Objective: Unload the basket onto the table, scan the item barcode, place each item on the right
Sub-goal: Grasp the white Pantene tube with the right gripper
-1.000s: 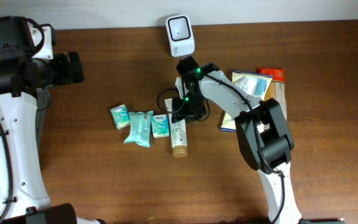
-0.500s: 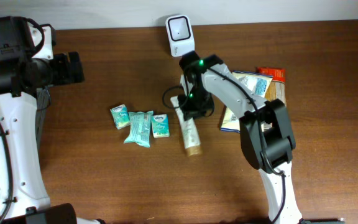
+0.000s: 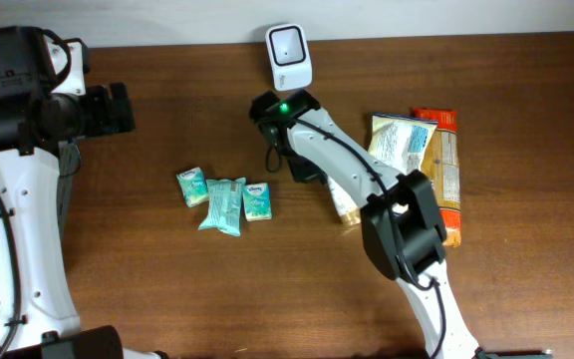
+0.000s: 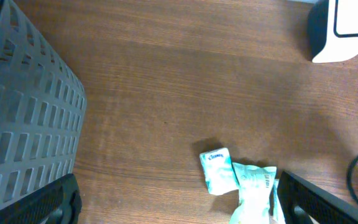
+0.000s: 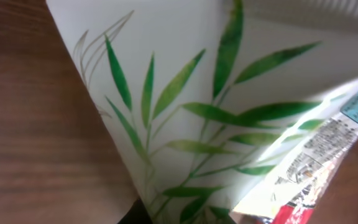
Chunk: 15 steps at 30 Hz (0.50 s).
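Observation:
The white tube has its green leaves (image 5: 197,115) in view and its barcode hidden, so the robot's right gripper should put the tube (image 3: 345,204) down, turn its other side up and grip it again.
The item is a white tube printed with green leaves (image 5: 185,106); it fills the right wrist view, small print showing on a package behind it at the right. From overhead, my right gripper (image 3: 305,168) is shut on this tube (image 3: 344,204), whose end pokes out under the arm, just below the white barcode scanner (image 3: 289,57). No barcode can be made out. My left gripper (image 4: 179,208) stands open and empty at the far left of the table (image 3: 118,108), well away from the tube. The scanner (image 4: 344,28) also shows at the top right of the left wrist view.
Three teal tissue packs (image 3: 223,203) lie left of the right arm. Snack packages (image 3: 407,140) are stacked at the right. A black cable (image 3: 267,155) loops by the gripper. A dark mesh basket (image 4: 23,112) stands at the left edge.
My right gripper closed on the tube and lifted it off the table. The wrist moved up toward the scanner and the tube swung to the right. The left arm has not moved.

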Tool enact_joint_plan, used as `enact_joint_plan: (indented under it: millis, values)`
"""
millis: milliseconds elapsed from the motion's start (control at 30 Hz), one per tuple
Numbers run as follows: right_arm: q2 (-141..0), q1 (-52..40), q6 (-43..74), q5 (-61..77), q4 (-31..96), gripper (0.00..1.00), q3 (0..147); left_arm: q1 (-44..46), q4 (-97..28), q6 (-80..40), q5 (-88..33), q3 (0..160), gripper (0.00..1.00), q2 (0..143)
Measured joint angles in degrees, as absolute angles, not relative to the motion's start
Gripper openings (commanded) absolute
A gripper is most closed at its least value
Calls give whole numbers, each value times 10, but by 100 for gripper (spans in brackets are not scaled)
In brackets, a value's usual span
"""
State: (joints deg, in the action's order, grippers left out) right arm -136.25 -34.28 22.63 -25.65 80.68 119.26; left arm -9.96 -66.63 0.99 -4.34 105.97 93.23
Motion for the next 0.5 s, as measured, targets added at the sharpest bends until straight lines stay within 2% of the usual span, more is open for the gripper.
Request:
enact_joint_plan:
  millis: [100,500]
  values:
    - [-1381,-344,234,-260,803,43,1192,-100,-666,10,-43,1060,99,932]
    - [-1381,-412,211,-66,782,46,1197,-100,-666,10,-43,1060,99,932]
